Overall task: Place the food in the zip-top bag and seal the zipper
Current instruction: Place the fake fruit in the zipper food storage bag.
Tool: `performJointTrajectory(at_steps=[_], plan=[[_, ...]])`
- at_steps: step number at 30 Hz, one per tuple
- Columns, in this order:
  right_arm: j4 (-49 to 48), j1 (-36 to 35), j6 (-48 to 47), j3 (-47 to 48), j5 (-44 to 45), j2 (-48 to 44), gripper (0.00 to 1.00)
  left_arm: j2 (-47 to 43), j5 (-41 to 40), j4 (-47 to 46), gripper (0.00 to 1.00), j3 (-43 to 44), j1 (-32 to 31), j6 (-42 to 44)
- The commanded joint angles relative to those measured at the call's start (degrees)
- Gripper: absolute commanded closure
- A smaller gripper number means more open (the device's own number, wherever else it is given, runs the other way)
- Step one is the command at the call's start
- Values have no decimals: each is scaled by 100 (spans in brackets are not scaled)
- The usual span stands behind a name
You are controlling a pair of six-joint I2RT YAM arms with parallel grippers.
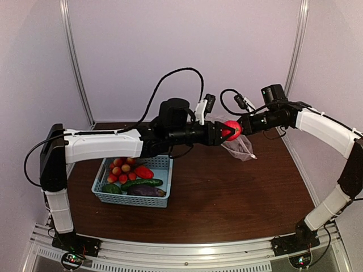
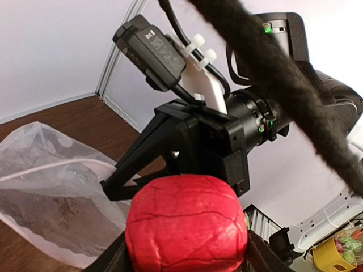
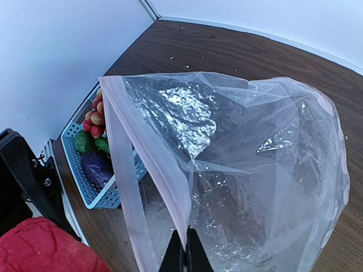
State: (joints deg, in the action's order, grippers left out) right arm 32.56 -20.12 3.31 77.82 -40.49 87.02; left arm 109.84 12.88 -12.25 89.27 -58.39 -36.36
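Next, my left gripper moves outward and down and guides the red food piece (image 1: 231,130) through the bag's opening, because the piece is in front of my right gripper, next to the bag's opening (image 2: 67,212).
My left gripper (image 1: 229,131) is shut on a round red tomato-like food piece (image 2: 186,225), held in the air right at my right gripper (image 1: 243,128). The piece also shows in the top view (image 1: 232,130) and at the bottom left of the right wrist view (image 3: 45,248). My right gripper (image 3: 185,258) is shut on the mouth edge of the clear zip-top bag (image 3: 249,181), pinching one side of its pale zipper strip (image 3: 148,164). The bag (image 1: 239,146) hangs open below, also seen in the left wrist view (image 2: 51,192). Cherry tomatoes (image 1: 121,168), red pepper (image 1: 143,171), cucumber (image 1: 142,183) and eggplant (image 1: 146,191) lie in the basket.
The light-blue perforated basket (image 1: 136,200) stands at the left of the brown table, under my left forearm; it also shows in the right wrist view (image 3: 96,195). White walls enclose the back and sides. A metal rail runs along the near edge.
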Motion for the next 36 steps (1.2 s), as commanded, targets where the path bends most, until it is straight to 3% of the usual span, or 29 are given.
performJointTrajectory(at_steps=[1,14,21,26,36], plan=[[-98,17,271,105,-318,-126,100,347,-83,-457,56,392,-10,-51],[-286,197,566,36,-293,-354,100,455,-760,-308,59,71,-11,-140],[-447,186,671,-96,-739,-432,100,756,-1510,509,61,597,26,-398],[-856,167,899,-377,-1052,-594,100,1039,-1372,781,62,887,159,-854],[-838,96,750,-576,-770,-460,100,1031,-440,-104,64,1026,161,-781]])
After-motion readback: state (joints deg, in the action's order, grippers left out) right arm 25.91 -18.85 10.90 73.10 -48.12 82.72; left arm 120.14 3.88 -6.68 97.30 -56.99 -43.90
